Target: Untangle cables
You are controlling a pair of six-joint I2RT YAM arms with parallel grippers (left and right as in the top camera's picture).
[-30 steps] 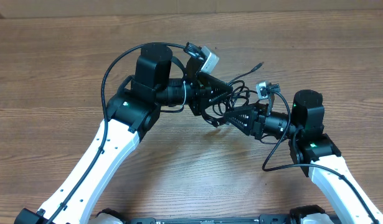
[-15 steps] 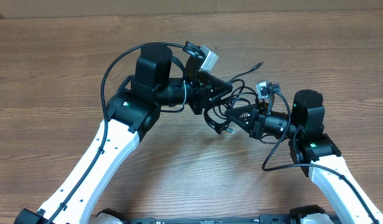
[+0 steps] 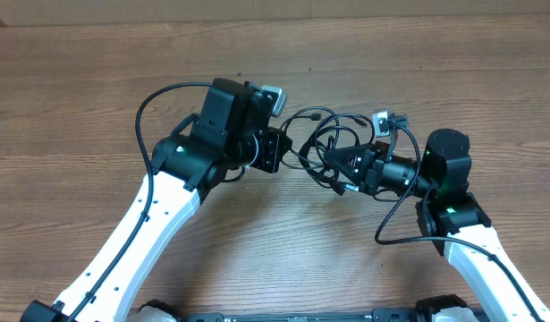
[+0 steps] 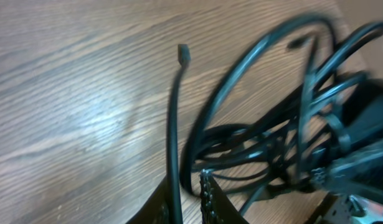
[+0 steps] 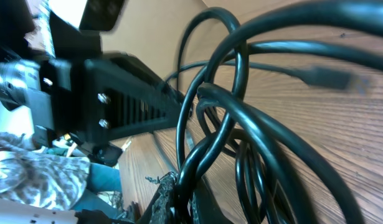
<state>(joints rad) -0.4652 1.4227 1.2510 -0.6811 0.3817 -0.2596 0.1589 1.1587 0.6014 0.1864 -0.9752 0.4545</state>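
The cords cross in loops (image 5: pixel 210 138) near the fingers of my right gripper, so my right gripper should lift and tilt the bundle (image 3: pixel 321 148) first, before my left gripper reaches in.
The cables (image 3: pixel 334 136) form a knotted bundle of thin black cords held above the wooden table, between my two grippers. My right gripper (image 3: pixel 329 160) reaches in from the right and is shut on several looped cords (image 5: pixel 241 124), pinched at its tips (image 5: pixel 186 184). My left gripper (image 3: pixel 291 153) sits just left of the bundle. Its jaws (image 4: pixel 186 180) stand slightly apart around one single cord (image 4: pixel 174 137). That cord lies against the left finger, and bare wood shows beside it. It ends in a small plug (image 4: pixel 184 53). The rest of the tangle (image 4: pixel 272 143) is blurred.
The wooden table (image 3: pixel 96 80) spreads around both arms, with a cardboard wall along its far edge (image 3: pixel 275 9). The left arm's black wrist (image 5: pixel 110 74) fills the upper left of the right wrist view. A loose plug end (image 3: pixel 317 114) sticks out above the bundle.
The left arm drew back to the left and turned, its jaws easing apart. The right gripper closed on the bundle and shifted slightly up with it.
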